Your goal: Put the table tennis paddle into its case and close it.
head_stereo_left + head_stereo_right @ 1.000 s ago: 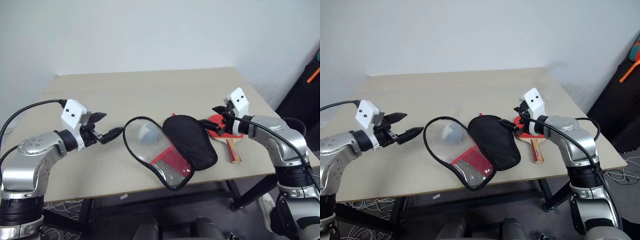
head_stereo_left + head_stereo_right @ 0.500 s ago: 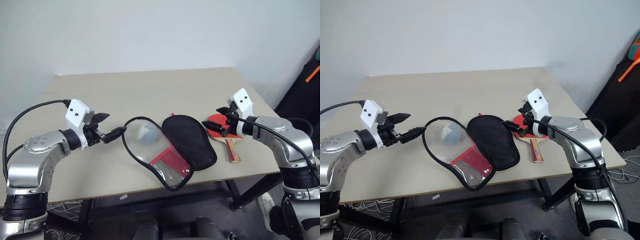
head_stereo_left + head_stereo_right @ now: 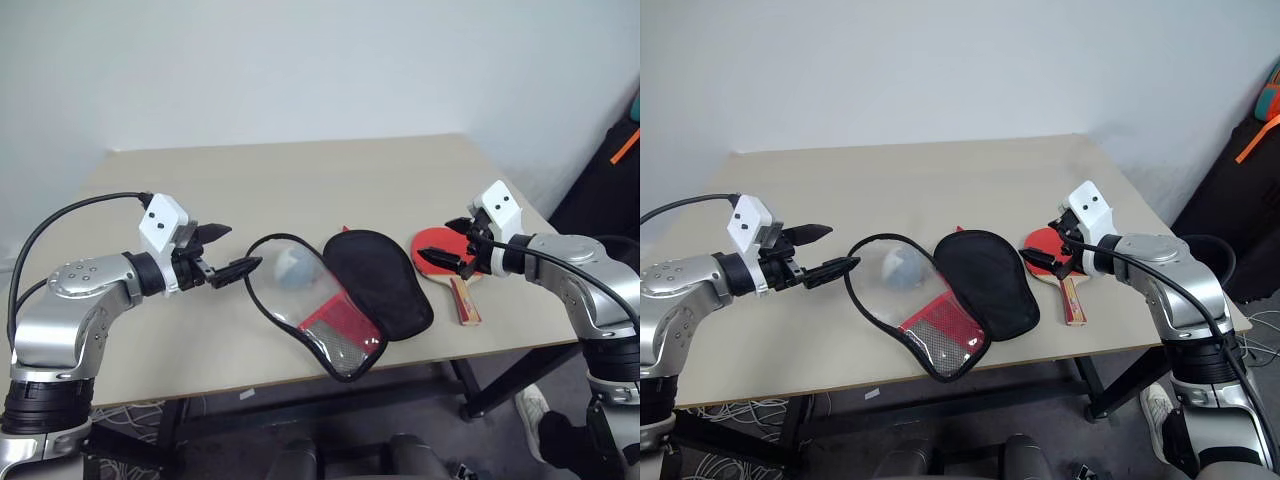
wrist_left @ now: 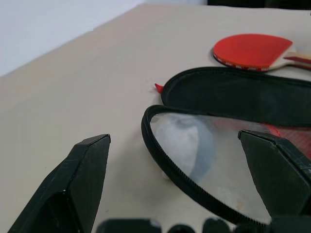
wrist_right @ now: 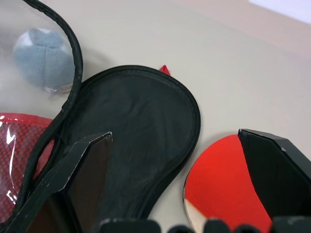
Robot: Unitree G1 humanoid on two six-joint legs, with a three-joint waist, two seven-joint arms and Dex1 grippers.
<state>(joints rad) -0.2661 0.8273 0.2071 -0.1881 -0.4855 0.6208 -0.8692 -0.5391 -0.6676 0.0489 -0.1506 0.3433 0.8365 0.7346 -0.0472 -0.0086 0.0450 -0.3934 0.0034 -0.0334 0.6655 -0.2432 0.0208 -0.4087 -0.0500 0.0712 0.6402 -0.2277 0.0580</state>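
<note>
The pale grey-blue lump [image 3: 294,267] is under the case's clear side [image 3: 309,299], so it will stay outside the case when the robot folds that side over the paddle.
The case lies unzipped on the table, its clear plastic side [image 3: 300,300] with the red panel on the left and its black half [image 3: 382,282] on the right. A pale grey-blue lump [image 5: 43,60] shows through the clear side. The table tennis paddle [image 3: 440,246] lies red face up just right of the black half, its wooden handle [image 3: 466,300] pointing at the front edge. My left gripper [image 3: 243,246] is open and empty beside the clear side's left rim. Just above the paddle's red face, my right gripper [image 3: 435,242] is also open and empty.
The beige table [image 3: 300,180] has bare surface behind the case up to the white wall. Its right edge runs close past the paddle. A black bag with an orange strap [image 3: 620,160] stands on the floor at the right. Cables lie under the table at left.
My right gripper has drawn to the right, off the black half's edge and over the paddle. My left gripper has turned a little toward the case and stays beside its rim.
</note>
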